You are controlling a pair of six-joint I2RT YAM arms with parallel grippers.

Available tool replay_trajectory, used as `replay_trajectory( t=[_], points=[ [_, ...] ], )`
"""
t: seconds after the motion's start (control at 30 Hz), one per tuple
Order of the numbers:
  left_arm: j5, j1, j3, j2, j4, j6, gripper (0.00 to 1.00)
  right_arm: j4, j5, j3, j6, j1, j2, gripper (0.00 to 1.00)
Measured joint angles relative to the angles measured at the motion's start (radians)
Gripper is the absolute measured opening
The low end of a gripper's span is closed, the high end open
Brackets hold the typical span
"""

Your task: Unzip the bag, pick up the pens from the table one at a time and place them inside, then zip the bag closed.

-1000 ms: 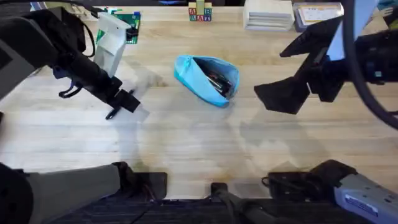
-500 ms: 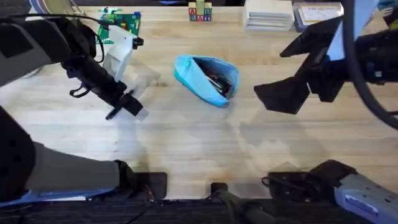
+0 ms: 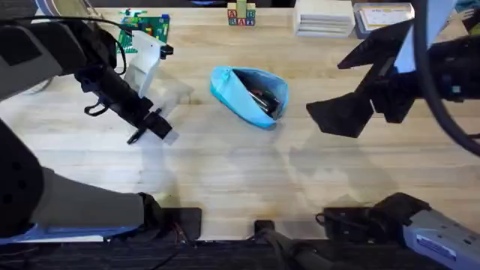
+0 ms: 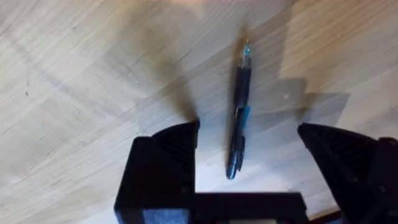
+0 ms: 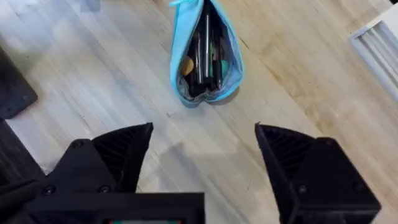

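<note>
I expect the bag (image 3: 238, 99) to stay open when I lower the dark pen inside, because the light-blue bag's opening (image 3: 262, 87) is wide open with both grippers away.
The light-blue bag (image 3: 238, 91) lies unzipped in the middle of the table (image 3: 225, 172), its mouth gaping, and several dark pens (image 5: 202, 56) lie inside the bag (image 5: 179, 43). In the left wrist view one dark pen (image 4: 241, 81) with a blue band lies flat on the wood. My left gripper (image 4: 245, 130) is open, a finger on each side of the pen's near end, not touching it. In the overhead view the left gripper (image 3: 154, 124) sits low, left of the bag. My right gripper (image 5: 204, 127) is open and empty. It hovers right of the bag as a dark shape (image 3: 337, 116).
Along the far edge stand a green board with parts (image 3: 142, 26), small letter blocks (image 3: 241, 15), a white ribbed box (image 3: 324, 16) and a grey tray (image 3: 382, 15). Bare wood stretches in front of the bag toward the arm bases.
The left arm's upper links shifted slightly while its gripper stayed over the same spot by the pen. The right arm and the bag have not moved.
</note>
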State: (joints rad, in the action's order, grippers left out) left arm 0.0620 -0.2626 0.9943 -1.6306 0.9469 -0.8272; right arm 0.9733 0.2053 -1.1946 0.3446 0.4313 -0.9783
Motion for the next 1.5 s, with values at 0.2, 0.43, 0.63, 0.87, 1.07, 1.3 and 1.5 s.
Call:
replay_trajectory(
  t=[0.2, 0.43, 0.63, 0.87, 1.07, 1.3, 1.5],
  points=[
    [0.0, 0.0, 0.0, 0.0, -0.001, 0.0, 0.993, 0.0, 0.0, 0.0, 0.0, 0.0, 0.0, 0.997],
    [0.0, 0.0, 0.0, 0.0, 0.0, 0.0, 0.993, 0.0, 0.0, 0.0, 0.0, 0.0, 0.0, 0.995],
    [0.0, 0.0, 0.0, 0.0, 0.002, 0.0, 0.993, 0.0, 0.0, 0.0, 0.0, 0.0, 0.0, 0.997],
    [0.0, 0.0, 0.0, 0.0, 0.003, 0.0, 0.993, 0.0, 0.0, 0.0, 0.0, 0.0, 0.0, 0.997],
    [-0.029, -0.009, 0.009, -0.012, -0.025, -0.007, 0.373, 0.0, 0.0, 0.0, 0.0, 0.0, 0.0, 0.997],
    [-0.031, -0.01, 0.012, -0.013, -0.018, -0.01, 0.049, 0.0, 0.0, 0.0, 0.0, 0.0, 0.0, 0.998],
    [-0.031, -0.01, 0.012, -0.013, -0.018, -0.01, 0.042, 0.0, 0.0, 0.0, 0.0, 0.0, 0.0, 0.998]
  ],
)
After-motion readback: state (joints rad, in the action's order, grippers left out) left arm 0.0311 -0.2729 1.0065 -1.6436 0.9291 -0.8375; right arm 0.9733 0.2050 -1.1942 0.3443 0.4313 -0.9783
